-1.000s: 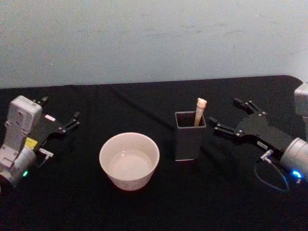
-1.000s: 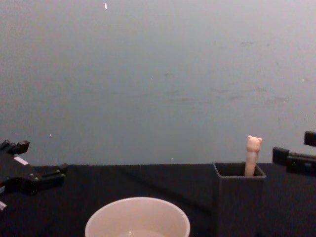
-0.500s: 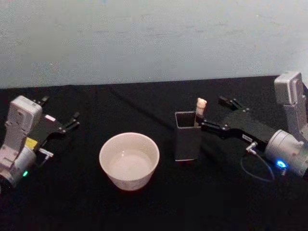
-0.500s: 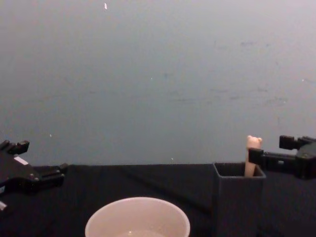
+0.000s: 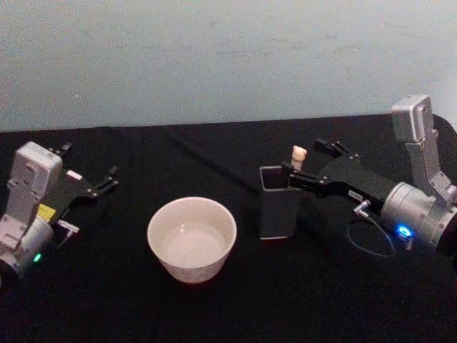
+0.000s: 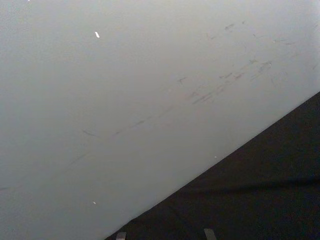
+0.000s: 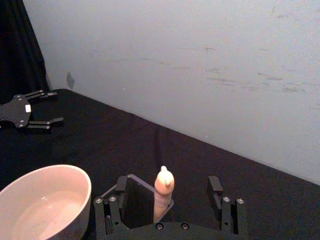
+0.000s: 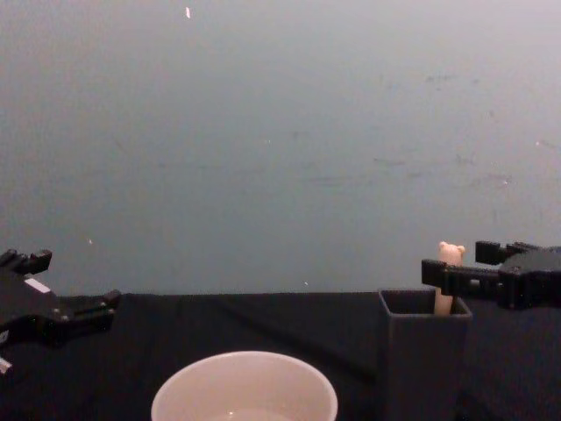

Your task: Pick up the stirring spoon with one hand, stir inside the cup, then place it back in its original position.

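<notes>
I should expect a long stem and a round bowl to be hidden inside the tall dark grey holder (image 8: pixel 424 361), since the beige handle (image 8: pixel 450 263) sticks up above it.
The stirring spoon (image 5: pixel 298 155) stands in the dark grey square holder (image 5: pixel 278 209), its beige bear-head handle (image 8: pixel 450 254) sticking up above the rim. My right gripper (image 5: pixel 306 163) is open, and its two fingers straddle the handle top without touching it. In the right wrist view the handle (image 7: pixel 164 190) rises between the spread fingers (image 7: pixel 120 184). The cream-white bowl (image 5: pixel 191 239) sits on the table left of the holder and shows a little clear liquid. My left gripper (image 5: pixel 91 161) rests open at the far left of the table, holding nothing.
A black cloth (image 5: pixel 235 307) covers the table, and a pale wall (image 5: pixel 228 57) stands close behind it. The bowl rim (image 7: pixel 82 182) lies a short way from the holder (image 7: pixel 131 192). The left gripper (image 7: pixel 29 113) shows far off across the table.
My right gripper has moved left from beside the holder until its open fingers stand on either side of the spoon's handle. The left arm, bowl and holder have stayed still.
</notes>
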`<move>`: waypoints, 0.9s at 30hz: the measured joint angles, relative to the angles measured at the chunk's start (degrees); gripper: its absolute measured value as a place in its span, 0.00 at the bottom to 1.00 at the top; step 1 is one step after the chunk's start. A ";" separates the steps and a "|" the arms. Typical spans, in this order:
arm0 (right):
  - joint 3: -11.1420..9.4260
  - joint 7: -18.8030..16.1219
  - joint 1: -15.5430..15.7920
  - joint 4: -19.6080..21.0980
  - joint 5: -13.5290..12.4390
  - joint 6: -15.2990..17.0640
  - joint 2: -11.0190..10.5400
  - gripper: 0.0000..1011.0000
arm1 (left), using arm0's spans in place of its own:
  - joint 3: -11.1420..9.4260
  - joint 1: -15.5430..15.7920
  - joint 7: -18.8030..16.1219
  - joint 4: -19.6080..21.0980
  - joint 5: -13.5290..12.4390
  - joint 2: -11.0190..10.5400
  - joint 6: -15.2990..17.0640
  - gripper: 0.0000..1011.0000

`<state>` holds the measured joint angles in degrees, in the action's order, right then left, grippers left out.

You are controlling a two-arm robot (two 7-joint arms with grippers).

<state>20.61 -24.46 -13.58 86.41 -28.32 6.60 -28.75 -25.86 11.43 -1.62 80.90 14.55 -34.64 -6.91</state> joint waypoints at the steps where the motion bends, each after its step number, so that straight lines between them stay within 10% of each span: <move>1: 0.04 -0.04 -0.10 -0.12 0.01 0.10 0.07 0.99 | 0.00 0.00 0.00 0.00 0.00 0.00 0.00 0.99; 27: 0.26 -0.16 -1.06 -1.46 -0.06 1.52 0.78 0.99 | 0.00 0.00 0.00 0.00 0.00 0.00 0.00 0.99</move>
<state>20.87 -24.63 -14.64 84.95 -28.39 8.12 -27.97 -25.86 11.43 -1.62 80.90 14.55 -34.65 -6.91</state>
